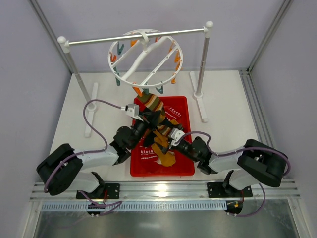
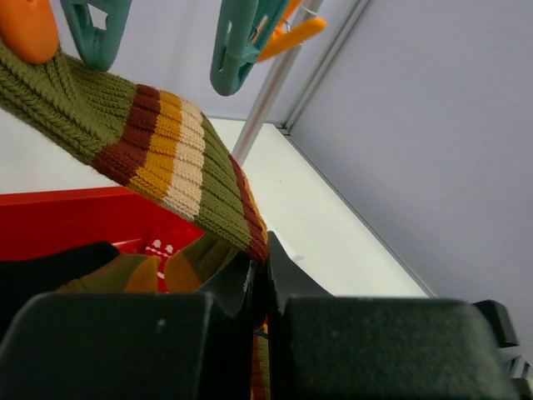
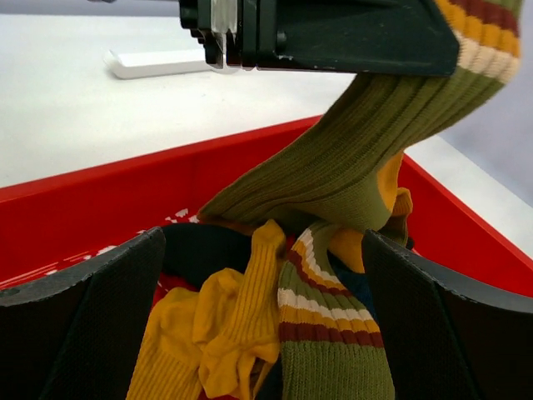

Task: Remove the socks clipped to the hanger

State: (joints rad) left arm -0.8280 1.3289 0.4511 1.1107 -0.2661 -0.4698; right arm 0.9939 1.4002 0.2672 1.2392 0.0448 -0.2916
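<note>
The orange clip (image 1: 137, 91) grips the olive sock above my left gripper, so next my right gripper grabs the length (image 3: 329, 171) hanging below and holds it while my left gripper moves up to squeeze the clip open.
The white ring hanger (image 1: 143, 55) hangs from the silver bar. An olive sock with brown, yellow and cream stripes (image 1: 150, 103) is held by an orange clip (image 2: 25, 32) on its rim and stretches down to my left gripper (image 2: 262, 265), which is shut on the sock's middle, with the rest hanging below (image 2: 166, 158). That gripper is just below the ring (image 1: 152, 119). My right gripper (image 3: 262, 317) is open low over the red tray, around a mustard sock (image 3: 221, 333) and a second olive striped sock (image 3: 333, 342). It shows in the top view (image 1: 162, 137) beside the left one.
The red tray (image 1: 161, 173) holds several loose socks, mustard, black and navy. Teal clips (image 2: 241, 42) hang empty near the held sock. The silver bar (image 1: 133, 36) stands on two white-capped posts with white feet (image 1: 200, 106) beside the tray.
</note>
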